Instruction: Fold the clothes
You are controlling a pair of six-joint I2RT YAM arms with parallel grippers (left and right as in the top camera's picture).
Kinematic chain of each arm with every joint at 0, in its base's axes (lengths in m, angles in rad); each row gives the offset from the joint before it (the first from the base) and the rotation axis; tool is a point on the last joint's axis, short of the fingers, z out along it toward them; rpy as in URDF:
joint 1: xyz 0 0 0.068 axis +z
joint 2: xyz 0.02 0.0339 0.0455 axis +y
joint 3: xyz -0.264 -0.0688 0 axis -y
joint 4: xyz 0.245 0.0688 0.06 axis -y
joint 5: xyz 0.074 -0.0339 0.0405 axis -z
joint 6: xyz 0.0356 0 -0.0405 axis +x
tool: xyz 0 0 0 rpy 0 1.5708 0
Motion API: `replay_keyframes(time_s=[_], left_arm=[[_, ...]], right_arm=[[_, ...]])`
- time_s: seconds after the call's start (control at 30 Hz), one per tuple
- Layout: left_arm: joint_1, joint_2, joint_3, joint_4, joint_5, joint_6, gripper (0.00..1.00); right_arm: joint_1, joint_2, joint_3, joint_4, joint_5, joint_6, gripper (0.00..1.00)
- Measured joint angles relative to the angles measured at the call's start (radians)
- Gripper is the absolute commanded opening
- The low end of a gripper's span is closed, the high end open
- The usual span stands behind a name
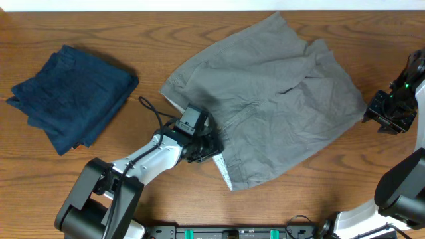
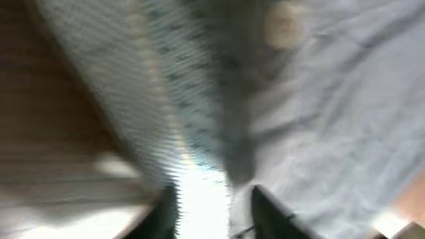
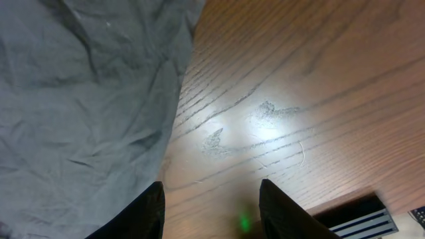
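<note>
My left gripper is open at the waistband midway, and the grey shorts lie at a slant. It should grip the waistband there, pull the shorts straight and then grab the waistband's near corner for the fold.
The grey shorts lie spread and rumpled across the middle and right of the table. Their pale lining shows at the near left corner. My left gripper is down on the middle of the waistband, and the blurred left wrist view shows pale striped fabric between its partly open fingers. The dark navy garment lies folded at the far left. My right gripper is open and empty just off the shorts' right edge. Its wrist view shows the grey cloth to the left of its fingers.
Bare wooden table surrounds both garments. The table's near edge and a dark rail lie along the bottom of the overhead view. A black cable loops from my left wrist.
</note>
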Motion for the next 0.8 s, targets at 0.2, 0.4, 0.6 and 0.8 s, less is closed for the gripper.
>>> replay_keyframes(time_s=[0.2, 0.4, 0.6, 0.8], left_arm=[[-0.001, 0.000, -0.003, 0.068, 0.032, 0.015, 0.51], [-0.003, 0.000, -0.003, 0.091, 0.029, 0.017, 0.51], [-0.003, 0.000, -0.003, 0.092, 0.023, 0.017, 0.51], [-0.026, 0.027, -0.003, 0.148, 0.019, 0.016, 0.50]], right_arm=[[0.000, -0.001, 0.000, 0.000, 0.000, -0.004, 0.45], [0.000, -0.001, 0.000, 0.000, 0.000, -0.011, 0.45], [0.000, -0.001, 0.000, 0.000, 0.000, -0.018, 0.45], [0.000, -0.001, 0.000, 0.000, 0.000, -0.021, 0.44]])
